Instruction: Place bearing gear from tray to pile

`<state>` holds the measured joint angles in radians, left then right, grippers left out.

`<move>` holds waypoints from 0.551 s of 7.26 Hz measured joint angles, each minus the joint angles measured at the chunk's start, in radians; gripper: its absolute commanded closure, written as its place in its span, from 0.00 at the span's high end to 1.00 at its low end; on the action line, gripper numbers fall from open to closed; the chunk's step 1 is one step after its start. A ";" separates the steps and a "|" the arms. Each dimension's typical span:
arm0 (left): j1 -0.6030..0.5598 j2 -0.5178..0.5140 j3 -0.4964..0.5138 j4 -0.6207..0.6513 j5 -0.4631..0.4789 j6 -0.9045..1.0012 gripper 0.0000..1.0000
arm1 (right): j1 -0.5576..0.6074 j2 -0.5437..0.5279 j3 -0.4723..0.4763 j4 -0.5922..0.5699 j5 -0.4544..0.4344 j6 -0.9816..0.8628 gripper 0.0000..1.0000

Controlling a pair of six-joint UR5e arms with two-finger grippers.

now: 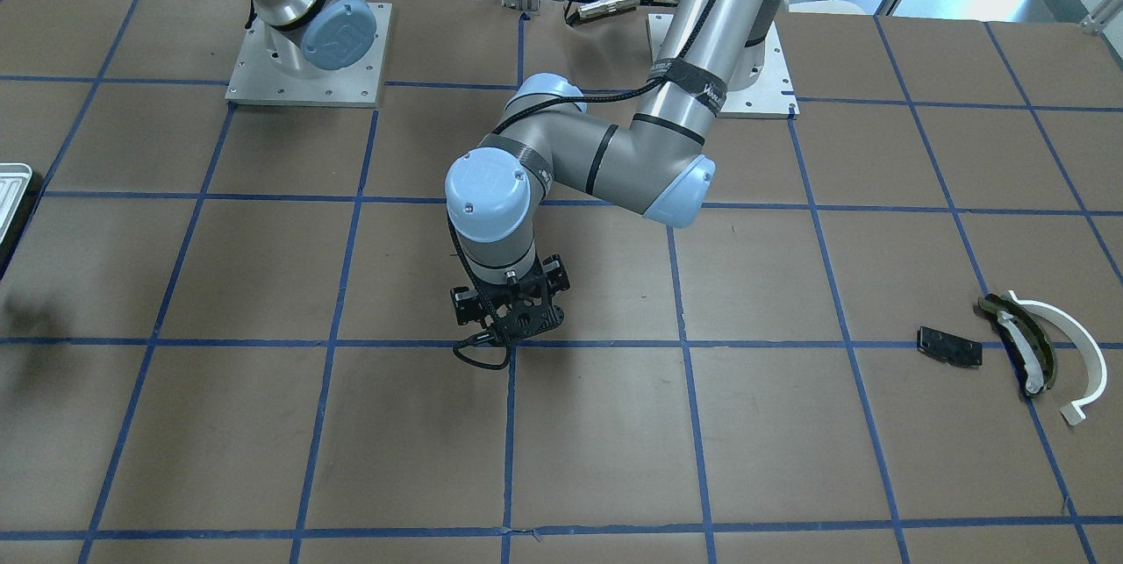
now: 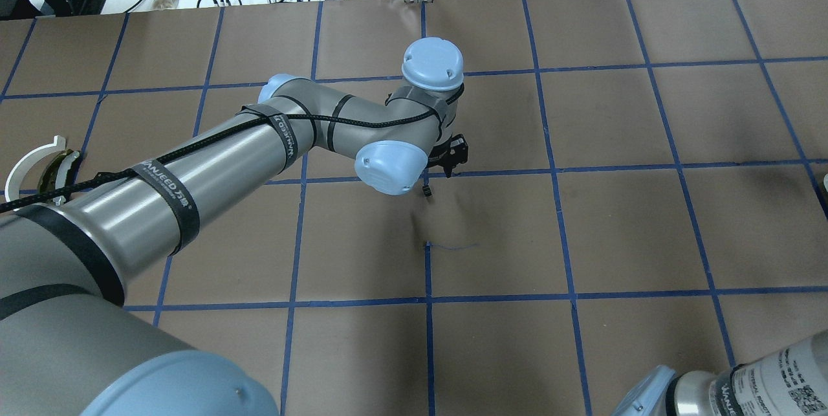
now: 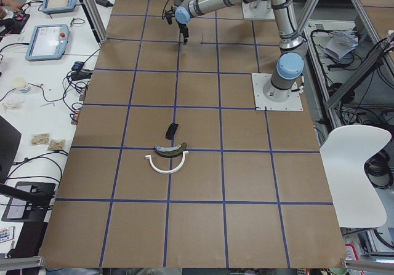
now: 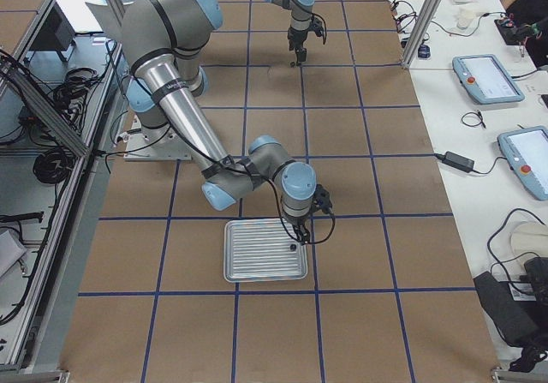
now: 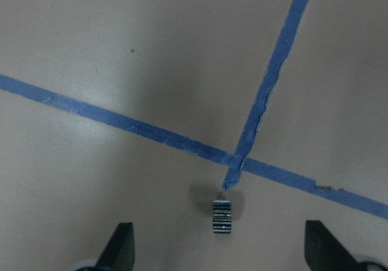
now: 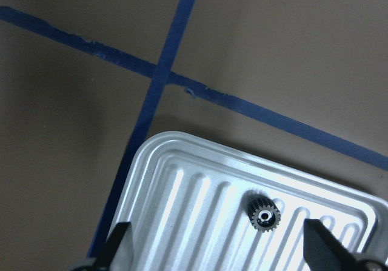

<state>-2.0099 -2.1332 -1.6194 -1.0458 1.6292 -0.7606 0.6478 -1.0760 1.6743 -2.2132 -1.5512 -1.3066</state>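
The bearing gear in the tray point(image 6: 264, 214) is far from the pile and my left gripper; my right gripper should bring it to mid-table first.
One tiny black bearing gear point(image 6: 264, 211) lies flat on the white ridged tray point(image 6: 182, 222), just ahead of my right gripper point(image 6: 219, 250), which is open and empty above it. In the right side view this gripper point(image 4: 301, 229) hangs over the tray's far edge point(image 4: 257, 259). A second toothed gear point(image 5: 222, 216) lies on its side on the brown table by a blue tape crossing. It sits between the fingers of my open left gripper point(image 5: 221, 250), untouched. That gripper point(image 1: 516, 329) is at mid-table. The pile lies far off: a black plate point(image 1: 949, 346), an olive padded strip point(image 1: 1022, 340) and a white arc point(image 1: 1075, 345).
The table is brown paper with a grid of blue tape. The left arm's elbow and forearm point(image 2: 323, 134) stretch over the middle. A corner of the tray point(image 1: 10, 187) shows at the front view's left edge. Both arm bases stand on plates point(image 1: 303, 64) at the robot's side.
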 measured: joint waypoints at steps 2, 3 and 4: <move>-0.004 0.006 -0.078 0.100 0.004 0.032 0.95 | -0.012 0.050 -0.006 -0.066 -0.001 -0.004 0.96; -0.004 0.003 -0.107 0.161 0.005 0.054 0.68 | -0.019 0.062 -0.010 -0.075 -0.001 0.009 0.94; -0.003 0.004 -0.121 0.193 0.004 0.064 0.49 | -0.022 0.069 -0.011 -0.077 -0.001 0.035 0.92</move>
<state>-2.0132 -2.1291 -1.7404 -0.8523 1.6329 -0.6969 0.6259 -1.0073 1.6631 -2.2905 -1.5523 -1.2719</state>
